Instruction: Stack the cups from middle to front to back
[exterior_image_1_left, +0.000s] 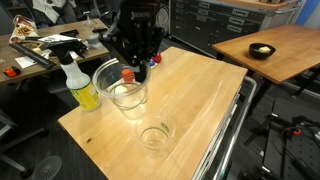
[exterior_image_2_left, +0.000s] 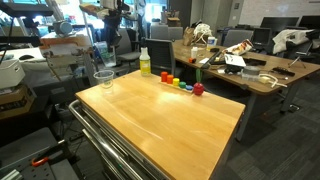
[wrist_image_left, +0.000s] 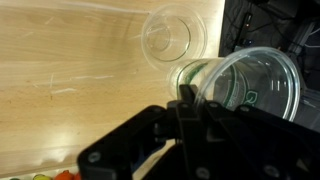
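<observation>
My gripper should center the held cup (exterior_image_1_left: 119, 88) over the standing cup's opening (exterior_image_1_left: 156, 129) before lowering it inside, because it hangs off toward the spray bottle, beside the standing cup.
My gripper (exterior_image_1_left: 133, 66) is shut on the rim of a clear cup (exterior_image_1_left: 121, 90) and holds it near the yellow spray bottle, well above the wooden table top. In the wrist view the black fingers (wrist_image_left: 188, 100) pinch this cup's wall (wrist_image_left: 250, 85). It shows a double outline, and I cannot tell whether another cup sits inside it. A second clear cup (exterior_image_1_left: 157, 135) stands upright and alone nearer the table's front end, and also shows in the wrist view (wrist_image_left: 168, 35). In an exterior view one clear cup (exterior_image_2_left: 104, 78) stands at a table corner, with the gripper above it.
The yellow spray bottle (exterior_image_1_left: 80, 85) with a white trigger stands at the table edge beside the held cup, also seen in an exterior view (exterior_image_2_left: 145, 62). Small coloured blocks (exterior_image_2_left: 180, 83) lie in a row; a red one (exterior_image_1_left: 127, 72) is among them. The wooden table (exterior_image_1_left: 200, 100) has a metal rail.
</observation>
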